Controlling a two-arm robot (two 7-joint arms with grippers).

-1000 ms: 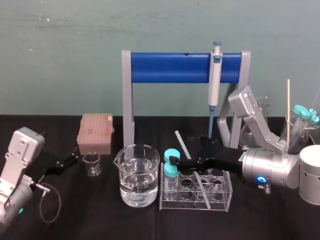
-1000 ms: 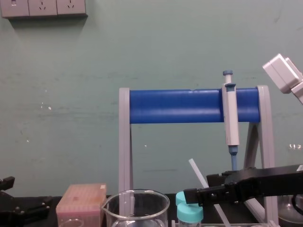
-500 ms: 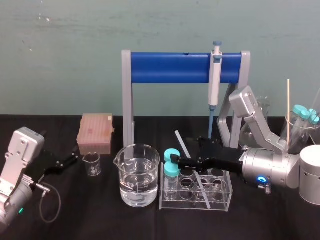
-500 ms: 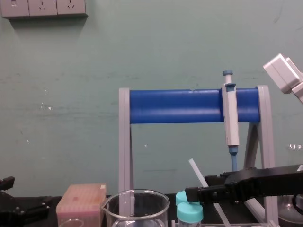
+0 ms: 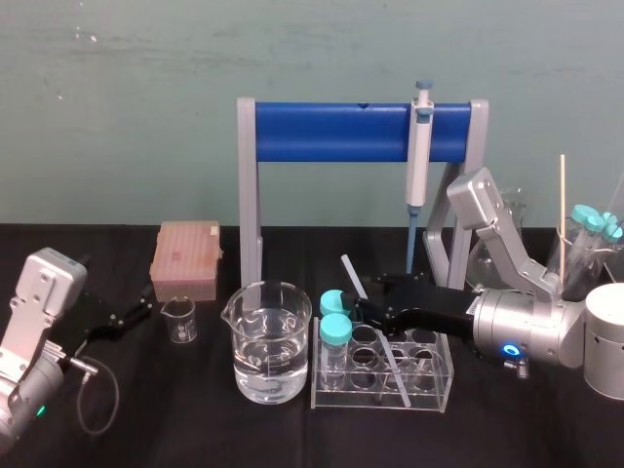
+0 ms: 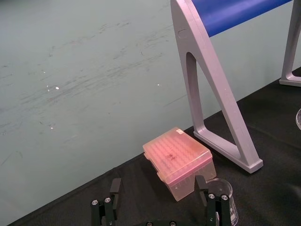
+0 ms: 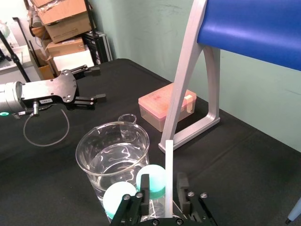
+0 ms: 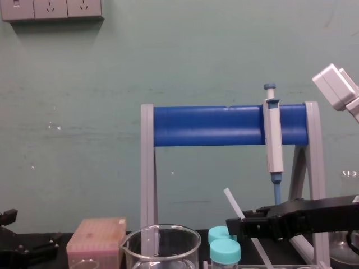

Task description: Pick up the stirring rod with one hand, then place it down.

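The stirring rod [image 8: 234, 203] is tilted loosely in the clear tube rack [image 8: 270, 266]. I expect the rod to slip freely up and out when I lift.
The stirring rod [image 5: 350, 271] is a thin translucent white stick leaning in the clear tube rack [image 5: 429, 392], its top tilted toward the blue stand. My right gripper [image 5: 374, 296] reaches in from the right at mid-rod height, closing. In the right wrist view the rod [image 7: 168, 165] rises between the two black fingers [image 7: 145, 184], with a gap on one side. In the chest view the rod [image 8: 232, 202] sticks up above the black gripper [image 8: 236, 226]. My left gripper [image 5: 136, 312] rests open at the far left, fingers [image 6: 115, 187] wide apart.
Two teal-capped tubes [image 5: 336, 329] stand in the rack beside the rod. A large beaker of water [image 5: 270, 341] is left of the rack. Behind are the blue-bar stand [image 5: 331, 132] with a hanging pipette [image 5: 419, 146], a pink tip box [image 5: 185, 258] and a small beaker [image 5: 179, 320].
The right gripper's fingers have drawn in from wide apart to a narrow gap around the rod; the near finger has left the teal cap. The left arm has not moved.
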